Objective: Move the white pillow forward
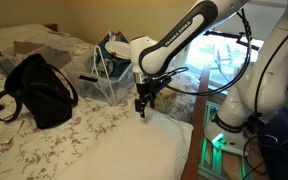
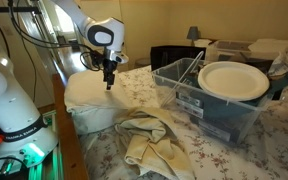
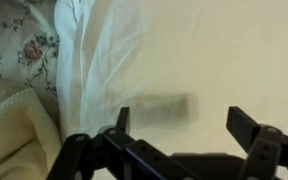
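Observation:
The open fingers of the robot's gripper are over the white pillow [image 1: 139, 143] and clear of the cream towel, so the gripper should keep going down until they press into the fabric [image 1: 143, 123], and then close.
The white pillow [image 1: 124, 150] lies on the floral bedspread at the bed's near edge. It also shows in an exterior view [image 2: 89, 95] and fills most of the wrist view [image 3: 184, 60]. My gripper [image 1: 144, 106] hangs straight above the pillow, close to its surface; it also shows in an exterior view [image 2: 108, 82]. In the wrist view the gripper [image 3: 182, 125] has its two fingers spread wide with nothing between them, and its shadow falls on the pillow.
A black bag [image 1: 39, 90] lies on the bed. A clear plastic bin [image 2: 219, 105] holds a white plate [image 2: 234, 80]. A cream towel [image 2: 149, 140] lies crumpled beside the pillow. A wooden bed edge [image 1: 197, 130] runs beside the robot base.

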`<state>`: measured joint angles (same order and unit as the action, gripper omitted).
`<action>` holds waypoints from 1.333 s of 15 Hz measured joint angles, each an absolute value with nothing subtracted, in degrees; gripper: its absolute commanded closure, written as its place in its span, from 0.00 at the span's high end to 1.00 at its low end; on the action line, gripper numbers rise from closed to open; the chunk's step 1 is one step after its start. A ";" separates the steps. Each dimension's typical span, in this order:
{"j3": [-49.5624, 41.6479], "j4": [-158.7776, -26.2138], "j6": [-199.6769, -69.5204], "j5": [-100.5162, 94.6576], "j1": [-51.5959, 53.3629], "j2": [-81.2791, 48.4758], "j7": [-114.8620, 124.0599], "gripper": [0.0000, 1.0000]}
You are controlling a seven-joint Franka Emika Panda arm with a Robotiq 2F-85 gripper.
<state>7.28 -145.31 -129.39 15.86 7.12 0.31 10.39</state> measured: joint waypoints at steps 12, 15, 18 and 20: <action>3.94 -148.30 -135.81 17.63 4.26 -3.83 10.73 1.00; 3.03 -149.38 -140.94 22.41 2.51 -8.52 9.43 1.00; 3.24 -149.34 -143.25 26.97 1.99 -13.40 8.23 1.00; 3.58 -148.98 -144.26 28.21 1.83 -15.98 8.21 1.00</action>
